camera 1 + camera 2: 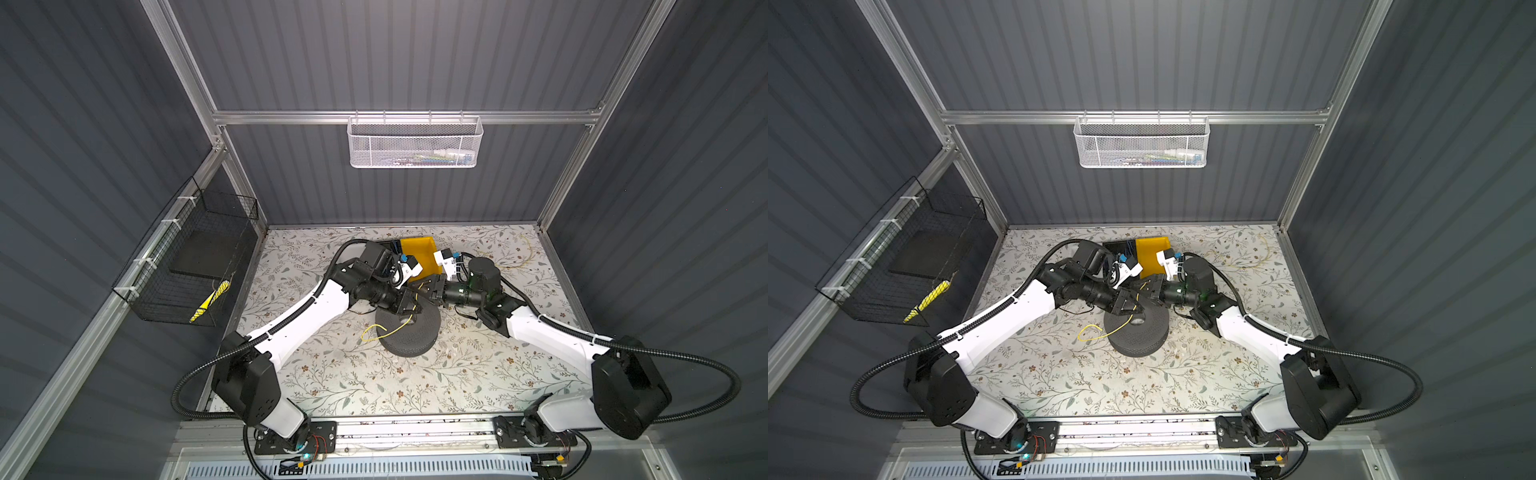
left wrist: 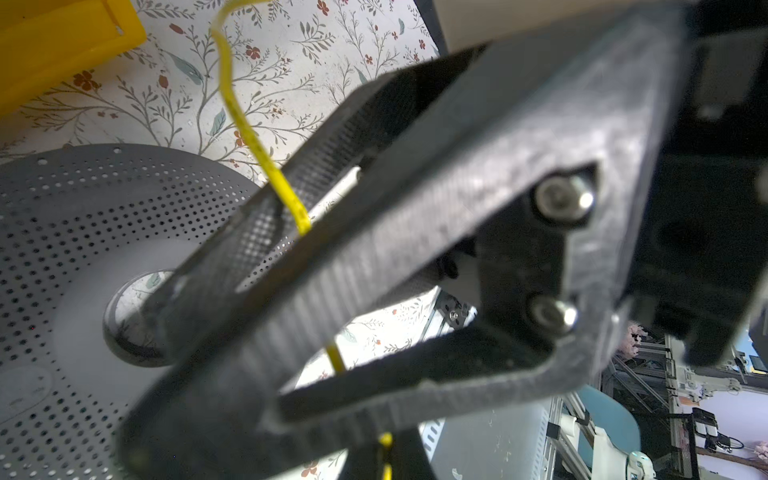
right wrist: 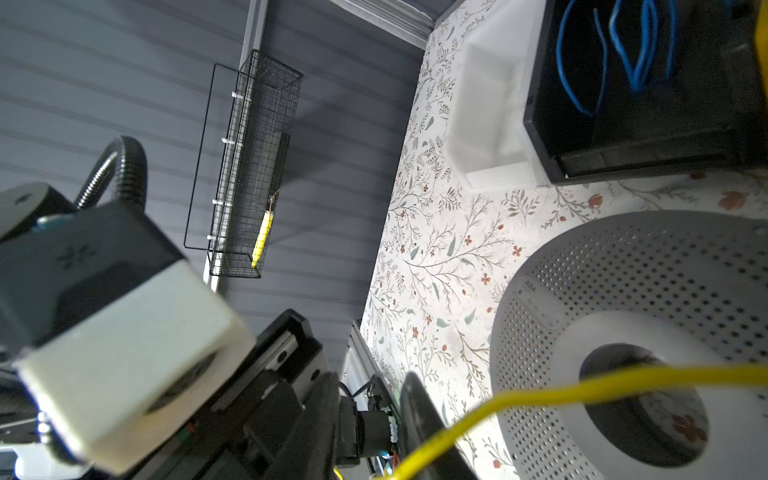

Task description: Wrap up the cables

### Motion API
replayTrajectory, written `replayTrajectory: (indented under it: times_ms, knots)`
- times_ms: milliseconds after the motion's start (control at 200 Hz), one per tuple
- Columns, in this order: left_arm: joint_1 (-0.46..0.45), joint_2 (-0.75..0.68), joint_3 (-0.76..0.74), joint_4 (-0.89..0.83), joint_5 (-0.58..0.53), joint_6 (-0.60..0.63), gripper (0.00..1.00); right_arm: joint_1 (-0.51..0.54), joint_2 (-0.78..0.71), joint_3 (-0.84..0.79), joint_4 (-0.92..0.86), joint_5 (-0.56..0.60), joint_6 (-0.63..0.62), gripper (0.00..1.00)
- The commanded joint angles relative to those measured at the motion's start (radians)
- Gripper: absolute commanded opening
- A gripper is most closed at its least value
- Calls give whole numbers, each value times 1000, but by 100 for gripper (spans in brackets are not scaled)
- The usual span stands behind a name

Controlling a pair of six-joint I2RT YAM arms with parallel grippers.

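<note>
The spool lies flat under the cable, so the robot's left gripper should leave the cable to the right gripper, grab the spool's rim and tip the spool upright.
The cable is a thin yellow wire. It loops in the air, crosses above a dark grey perforated spool and rises to both grippers. Above the spool's far edge, my left gripper is shut on the cable, which sits pinched between its tips. My right gripper faces it, close by. A narrow gap shows between the right gripper's fingers, and the cable runs through it.
A yellow bin, a black box holding blue wires and a white tray stand behind the spool. A black wire basket hangs on the left wall, a white mesh basket on the back rail. A faint yellowish strand lies back right.
</note>
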Motion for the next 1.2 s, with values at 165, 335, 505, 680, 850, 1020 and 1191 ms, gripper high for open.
replayTrajectory:
  times_ms: [165,335,505,680,850,1020,1191]
  knots:
    - [-3,-38,-10,7,-5,8,0,5,-19,-2,27,40,22,0]
    - [-3,-47,-29,9,-9,11,42,-9,-36,-53,70,74,93,0]
    - [24,-112,-71,-12,-105,23,82,-43,-83,-97,39,88,108,0]
    - [108,-206,-101,-16,-182,-7,85,-83,-143,-155,-40,95,97,0]
    - [216,-280,-108,-79,-312,-85,82,-130,-182,-230,-38,50,102,0]
    - [320,-346,-198,-39,-216,-190,79,-190,-227,-267,-51,-25,86,0]
    - [321,-369,-431,145,-111,-355,70,-221,-244,-268,-73,-84,77,0]
